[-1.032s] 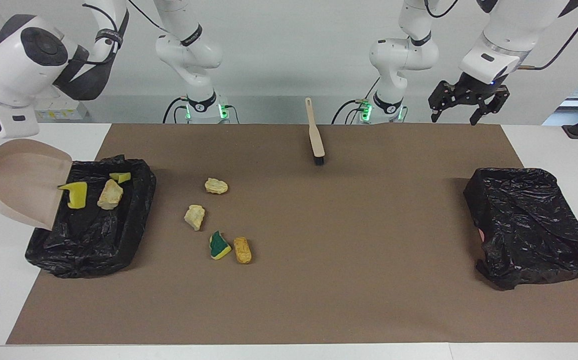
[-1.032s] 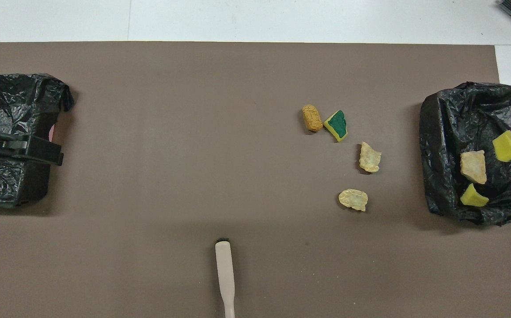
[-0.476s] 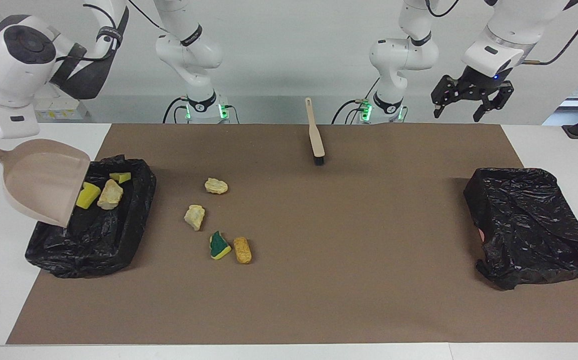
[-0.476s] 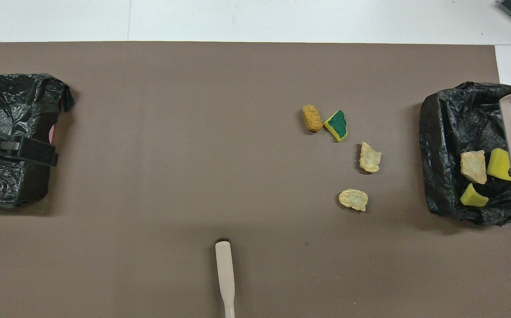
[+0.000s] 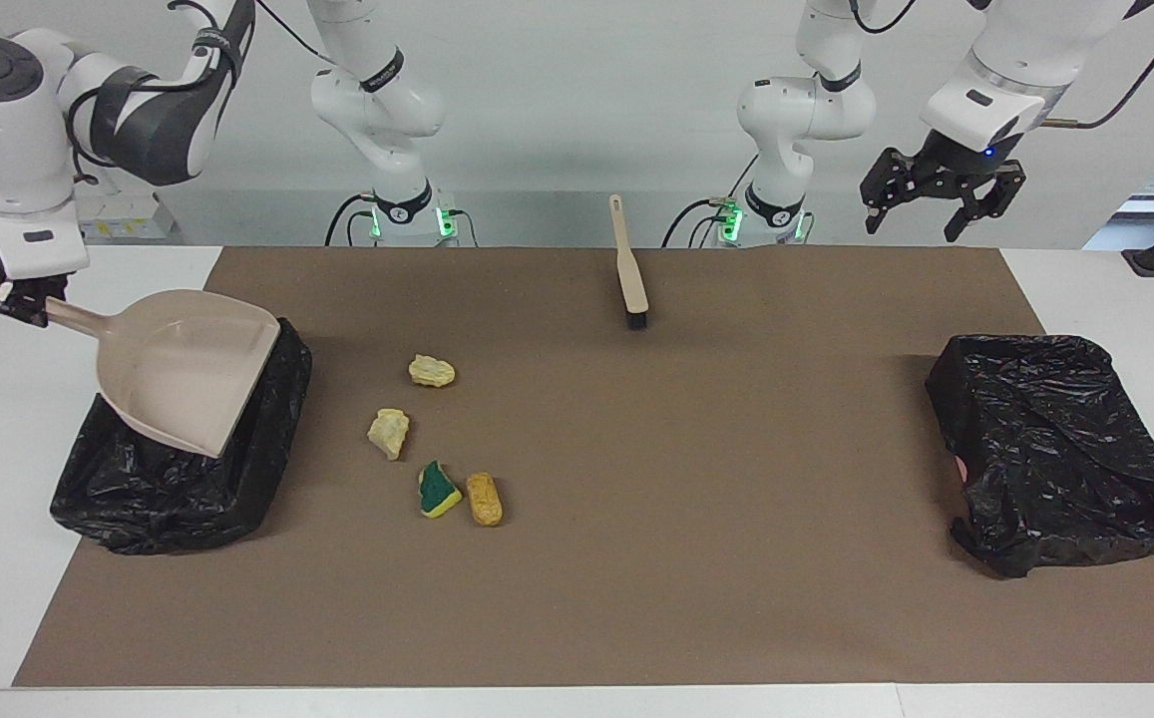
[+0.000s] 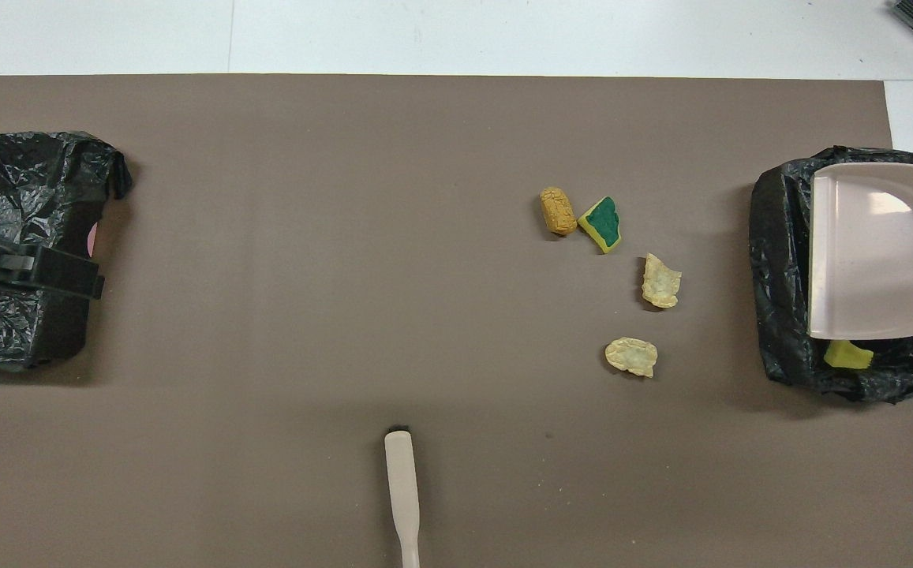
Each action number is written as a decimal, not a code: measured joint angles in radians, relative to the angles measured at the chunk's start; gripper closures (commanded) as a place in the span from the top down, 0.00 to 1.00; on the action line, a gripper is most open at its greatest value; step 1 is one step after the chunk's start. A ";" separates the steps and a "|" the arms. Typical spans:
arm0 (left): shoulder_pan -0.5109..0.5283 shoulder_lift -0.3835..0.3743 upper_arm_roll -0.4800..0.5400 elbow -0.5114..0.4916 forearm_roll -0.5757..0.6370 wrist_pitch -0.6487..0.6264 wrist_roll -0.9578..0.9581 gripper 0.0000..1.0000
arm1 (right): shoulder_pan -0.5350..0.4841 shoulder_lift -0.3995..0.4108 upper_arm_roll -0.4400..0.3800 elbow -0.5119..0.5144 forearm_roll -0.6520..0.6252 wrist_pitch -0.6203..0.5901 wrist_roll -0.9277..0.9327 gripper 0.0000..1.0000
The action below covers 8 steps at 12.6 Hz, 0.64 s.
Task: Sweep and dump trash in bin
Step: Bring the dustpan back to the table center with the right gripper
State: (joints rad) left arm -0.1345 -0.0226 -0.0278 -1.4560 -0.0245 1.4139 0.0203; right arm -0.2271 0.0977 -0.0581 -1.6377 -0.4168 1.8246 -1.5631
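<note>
The beige dustpan [image 6: 884, 254] is empty and the mat [image 6: 458, 216] is clear next to the tan lump. My right gripper should go on carrying the dustpan until it is lying flat there.
My right gripper [image 5: 16, 301] is shut on the handle of the beige dustpan [image 5: 188, 361], which hangs nearly level over the black-lined bin [image 5: 158, 489] at the right arm's end. The pan [image 6: 874, 260] covers most of the bin [image 6: 780, 260]; one yellow sponge bit [image 6: 847, 355] of the trash shows under its edge. Several pieces lie on the mat beside the bin: two cream lumps [image 5: 432, 371] [image 5: 389, 433], a green-and-yellow wedge [image 5: 437, 490] and a tan lump [image 5: 484, 499]. My left gripper [image 5: 921, 224] hangs open and empty, high over the left arm's end of the table.
The beige hand brush [image 5: 628, 264] lies on the brown mat [image 5: 686, 499] close to the robots, near the middle. A second black-bagged bin [image 5: 1060, 449] stands at the left arm's end.
The right arm has turned the dustpan from tipped to nearly level and moved it over the bin, hiding most of the dumped pieces. The left gripper rose a little, then held.
</note>
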 measured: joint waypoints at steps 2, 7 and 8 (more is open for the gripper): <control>0.000 0.000 0.000 0.000 0.000 -0.001 0.000 1.00 | 0.014 -0.028 0.008 -0.057 0.070 -0.018 0.146 0.00; 0.000 -0.001 0.000 0.000 0.000 -0.009 0.000 1.00 | 0.150 -0.058 0.016 -0.169 0.236 -0.113 0.728 0.00; 0.000 -0.001 0.000 0.000 0.000 -0.013 0.000 1.00 | 0.186 -0.058 0.018 -0.178 0.275 -0.116 0.868 0.00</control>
State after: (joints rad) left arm -0.1344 -0.0232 -0.0275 -1.4563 -0.0245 1.4013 0.0203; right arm -0.0411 0.0401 -0.0404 -1.8155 -0.1422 1.7087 -0.6946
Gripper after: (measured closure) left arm 0.000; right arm 0.687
